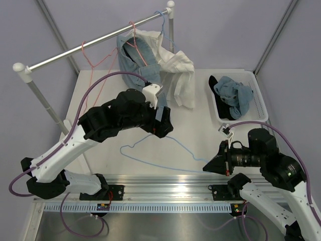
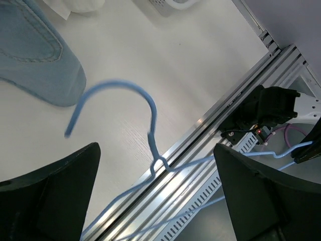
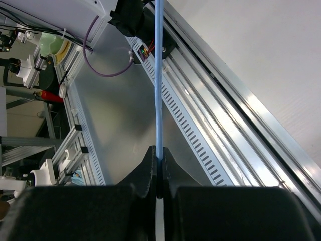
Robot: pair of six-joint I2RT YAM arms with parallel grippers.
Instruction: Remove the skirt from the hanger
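I should move my left gripper away first, because it blocks the light-blue hanger's hook (image 2: 116,83) from the metal rail (image 1: 65,54). My right gripper will then hang the hanger there.
The black skirt (image 1: 223,111) lies crumpled in the white basket (image 1: 259,103) at the right, under a piece of blue denim (image 1: 234,93). An empty pink hanger (image 1: 94,61) hangs on the rail at the left. A second pink hanger (image 1: 135,44) carries the jeans (image 1: 136,64). My left gripper (image 1: 163,130) is open and empty over the table, above the hook of a light-blue hanger (image 2: 151,108). My right gripper (image 1: 205,167) is shut on that hanger's wire (image 3: 159,75) and holds it above the front rail.
A white shirt (image 1: 178,70) hangs beside the jeans on another light-blue hanger (image 1: 163,20). The metal rail (image 1: 100,40) crosses the back on two posts. The jeans' leg (image 2: 35,55) shows in the left wrist view. Aluminium rails (image 1: 165,183) line the near edge.
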